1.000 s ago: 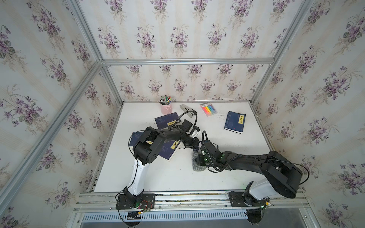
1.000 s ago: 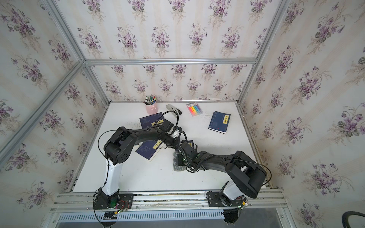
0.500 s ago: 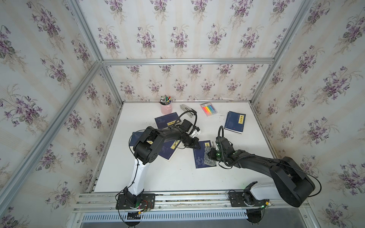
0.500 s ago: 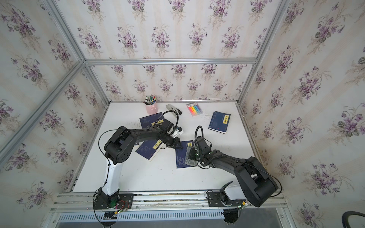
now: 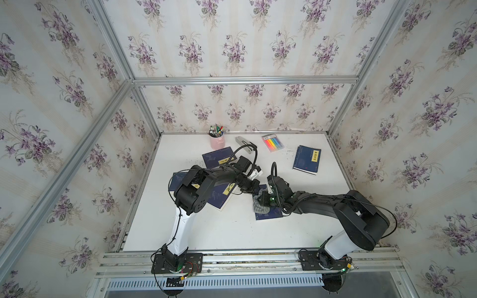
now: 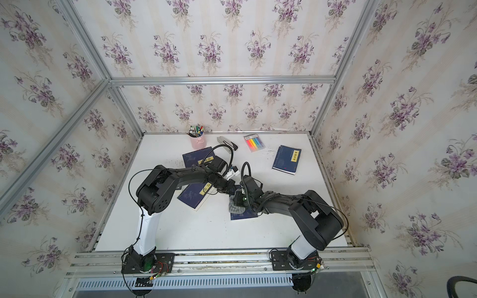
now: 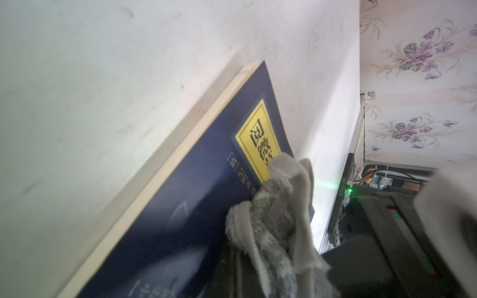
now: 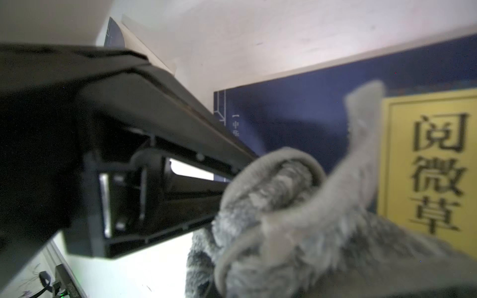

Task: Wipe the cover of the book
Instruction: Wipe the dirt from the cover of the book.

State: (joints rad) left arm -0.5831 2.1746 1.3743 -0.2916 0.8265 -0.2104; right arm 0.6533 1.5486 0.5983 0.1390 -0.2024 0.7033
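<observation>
The book's far corner (image 5: 260, 186) beside the cloth is held down by my left gripper, so this gripper should move toward the book's near corner (image 5: 257, 217) before my right gripper wipes the far corner.
The dark blue book (image 5: 269, 214) with a yellow title label (image 7: 258, 144) lies flat near the table's middle. A crumpled grey cloth (image 5: 259, 203) rests on the cover's left part, and my right gripper (image 5: 263, 199) is shut on it. In the right wrist view the cloth (image 8: 296, 219) hides the fingers and partly covers the label (image 8: 426, 167). My left gripper (image 5: 254, 185) is shut, its tips down on the book's far left corner, right beside the cloth. In the left wrist view its dark tips (image 7: 233, 273) sit on the cover (image 7: 180, 206).
Under my left arm lies another blue book (image 5: 219, 197), with more at the back (image 5: 219, 158) and back right (image 5: 307, 160). A pink pen cup (image 5: 216, 141), a grey stapler (image 5: 244, 142) and a highlighter pack (image 5: 273, 142) line the far edge.
My right gripper swept the cloth rightward across the cover, baring most of it, then came back to the left part. The left arm has stayed put.
</observation>
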